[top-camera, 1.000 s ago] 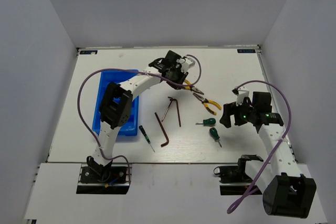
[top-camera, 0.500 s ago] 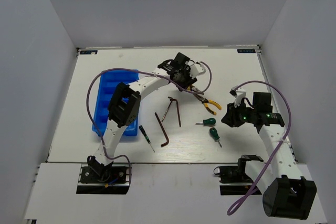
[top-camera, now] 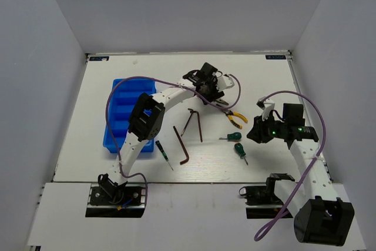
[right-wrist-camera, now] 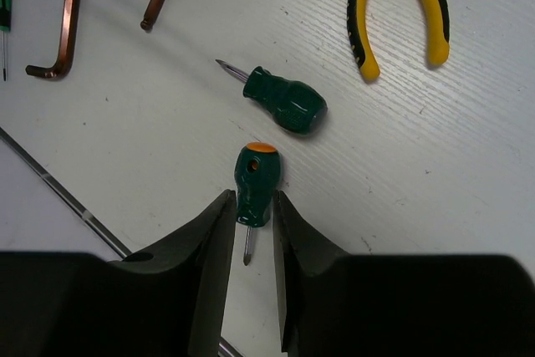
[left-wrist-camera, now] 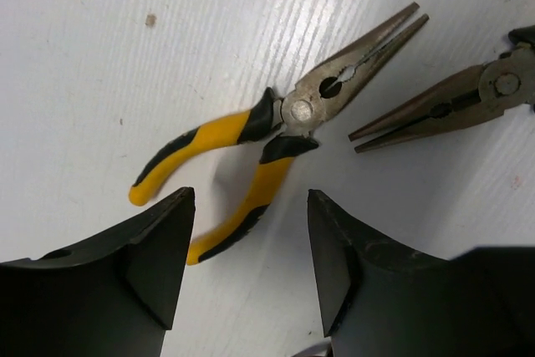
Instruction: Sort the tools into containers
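Observation:
I expect the other handle (left-wrist-camera: 201,140) to swing, opening and closing the pliers' jaws, when I carry the yellow-handled pliers by one handle, since a round pivot (left-wrist-camera: 302,110) joins them.
My left gripper (top-camera: 211,86) (left-wrist-camera: 251,198) is open, low over a yellow-handled pliers (left-wrist-camera: 251,144) lying flat, with one handle reaching in between the fingers. A second pliers (left-wrist-camera: 451,104) (top-camera: 234,116) lies just right of it. My right gripper (top-camera: 252,134) (right-wrist-camera: 255,198) is nearly shut on nothing, above a stubby green screwdriver (right-wrist-camera: 255,181) (top-camera: 239,149), its jaws clear of the handle, which rests on the table. The other stubby screwdriver (right-wrist-camera: 286,102) (top-camera: 231,137) lies beside it. Hex keys (top-camera: 194,123) and a thin screwdriver (top-camera: 163,154) lie mid-table. The blue tray (top-camera: 119,116) is at the left.
A purple cable (top-camera: 126,80) loops over the tray from the left arm, and another arcs above the right arm (top-camera: 294,95). White walls enclose the table on three sides. A bare strip of table (top-camera: 164,69) runs behind the tools.
The left gripper has moved right and nearer, down over the pliers, and its jaws have opened wider. The right gripper's jaws have closed from wide open to a narrow gap, with nothing held between them.

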{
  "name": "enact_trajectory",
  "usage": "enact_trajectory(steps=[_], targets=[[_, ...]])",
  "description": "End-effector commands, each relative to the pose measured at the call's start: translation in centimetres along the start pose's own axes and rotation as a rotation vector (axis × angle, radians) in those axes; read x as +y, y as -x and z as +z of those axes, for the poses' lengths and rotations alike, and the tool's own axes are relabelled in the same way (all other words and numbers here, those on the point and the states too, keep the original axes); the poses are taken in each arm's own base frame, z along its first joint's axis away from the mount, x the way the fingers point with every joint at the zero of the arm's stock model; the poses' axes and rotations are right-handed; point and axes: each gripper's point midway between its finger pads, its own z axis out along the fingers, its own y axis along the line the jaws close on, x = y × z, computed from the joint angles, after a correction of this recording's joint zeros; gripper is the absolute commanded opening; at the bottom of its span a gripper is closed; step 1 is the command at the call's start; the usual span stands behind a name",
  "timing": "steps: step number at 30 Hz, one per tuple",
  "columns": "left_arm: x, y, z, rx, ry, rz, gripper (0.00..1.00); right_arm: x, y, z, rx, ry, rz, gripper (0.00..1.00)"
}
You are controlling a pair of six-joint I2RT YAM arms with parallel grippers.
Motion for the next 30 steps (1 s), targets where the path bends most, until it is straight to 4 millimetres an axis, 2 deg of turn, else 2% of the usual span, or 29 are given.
enact_trajectory(steps=[1,4,6,12,16,19,20,21,23,28,30], targets=[[0.2,1.2,0.5,-0.035,-0.004,0.020,0.67,0.4,1.6,-0.7,-0.040,0.014,-0.039,0.30],[-0.8,0.0,1.4,-0.008,-0.043,0.015,0.65,0.4,1.6,-0.7,-0.038,0.014,-0.039,0.30],[-1.1,-0.1,1.4,-0.005,-0.056,0.014,0.63,0.5,1.7,-0.8,-0.044,0.014,-0.042,0.30],[-1.7,-1.0,1.7,0.025,-0.074,0.000,0.46,0.8,1.8,-0.9,-0.052,0.021,-0.053,0.30],[-2.8,-2.8,1.8,0.085,-0.111,-0.021,0.40,0.9,1.8,-1.1,-0.055,0.020,-0.057,0.30],[-4.0,-4.1,1.5,0.132,-0.154,-0.041,0.40,0.9,1.9,-1.1,-0.061,0.021,-0.061,0.30],[-4.3,-4.4,0.8,0.156,-0.167,-0.054,0.41,0.9,1.9,-1.2,-0.062,0.020,-0.058,0.30],[-4.8,-4.7,0.6,0.169,-0.187,-0.070,0.46,1.0,1.9,-1.1,-0.065,0.024,-0.061,0.30],[-5.8,-5.8,0.3,0.210,-0.223,-0.091,0.49,1.1,1.9,-1.1,-0.063,0.028,-0.060,0.30],[-6.7,-7.3,-0.4,0.261,-0.235,-0.125,0.49,1.4,2.1,-1.3,-0.073,0.039,-0.065,0.30],[-6.7,-7.9,-0.1,0.283,-0.222,-0.135,0.46,1.4,2.0,-1.2,-0.070,0.044,-0.064,0.30]])
